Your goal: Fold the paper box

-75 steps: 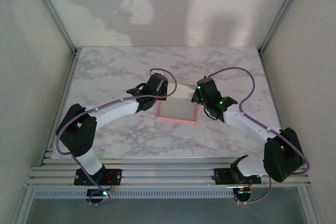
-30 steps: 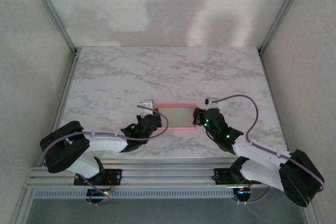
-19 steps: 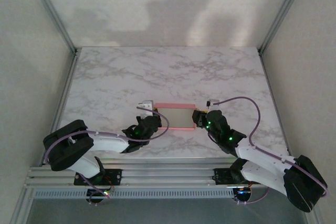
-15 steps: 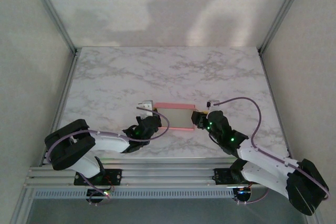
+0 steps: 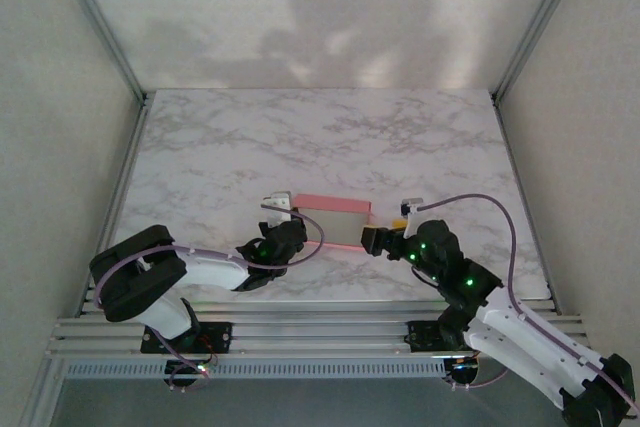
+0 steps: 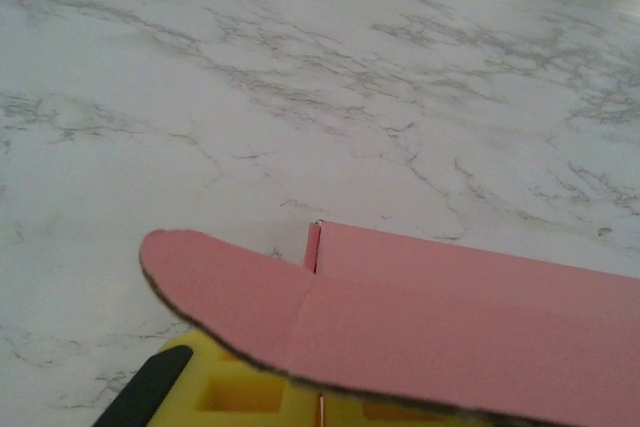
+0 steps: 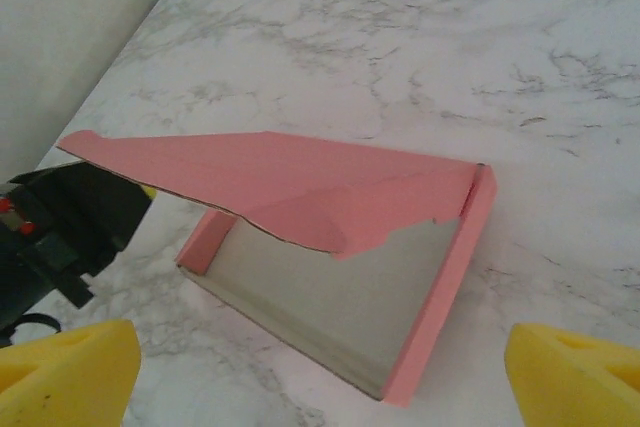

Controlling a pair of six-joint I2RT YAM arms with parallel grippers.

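Note:
The pink lid hangs half raised [image 7: 290,169], and only my left gripper is at its flap. Next, my right gripper moves in and guides the lid's loose end [image 7: 402,193] down.
The paper box [image 5: 331,226] lies near the table's front, a shallow pink tray with a white inside [image 7: 335,297]. Its pink lid [image 7: 270,172] hangs half raised over the tray, hinged along the far side. My left gripper [image 5: 283,238] sits at the box's left end, its yellow fingers [image 6: 240,397] pressed together on a thin edge of paperboard under the pink lid flap [image 6: 230,292]. My right gripper [image 5: 373,239] stands open just right of the box and touches nothing. Its yellow fingertips [image 7: 65,377] show wide apart at the bottom corners of the right wrist view.
The marble table [image 5: 300,137] stretches bare behind the box. Pale enclosure walls and metal posts [image 5: 100,22] close in the sides. Aluminium rails [image 5: 320,332] with both arm bases run along the near edge.
My right gripper has opened, let go of the box's right end and drawn back to the right. The left gripper has stayed at the box's left end.

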